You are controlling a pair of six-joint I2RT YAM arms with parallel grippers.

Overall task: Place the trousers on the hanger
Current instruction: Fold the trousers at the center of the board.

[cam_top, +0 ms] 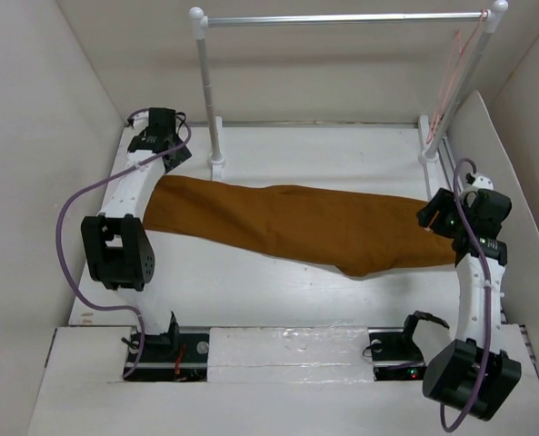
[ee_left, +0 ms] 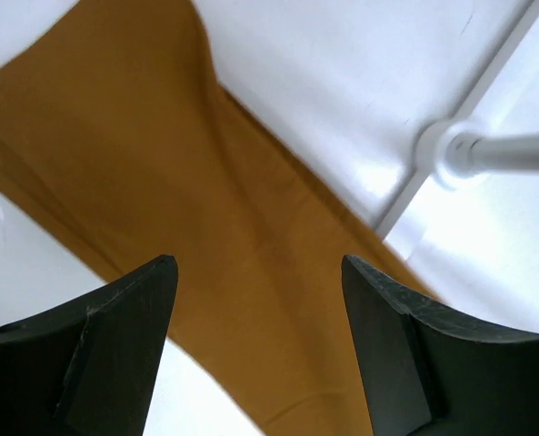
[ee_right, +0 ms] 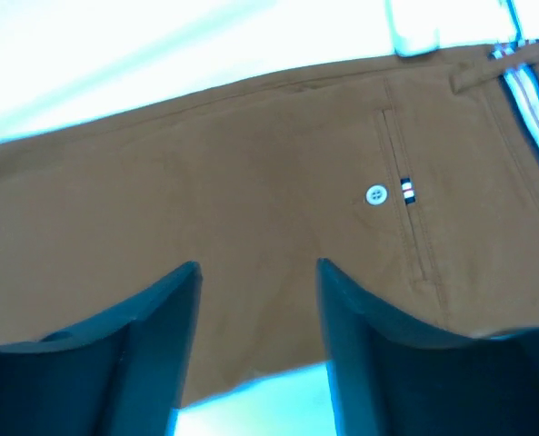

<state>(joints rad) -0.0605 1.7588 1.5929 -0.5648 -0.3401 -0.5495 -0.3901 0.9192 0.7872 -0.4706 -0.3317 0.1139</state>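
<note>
Next, my left gripper goes from above the leg end of the outstretched trousers to their middle while my right gripper folds the trousers' waist over.
The rust-brown trousers lie flat across the table, leg ends at the left, waist at the right. The pale pink hanger hangs from the right end of the silver rail. My left gripper is open above the leg end; the wrist view shows the cloth between its spread fingers. My right gripper is open above the waist end; its view shows the seat of the trousers, a white pocket button and striped trim.
The rail stands on two white posts with bases at the back of the table; the left post base also shows in the left wrist view. White walls enclose the table on the left, back and right.
</note>
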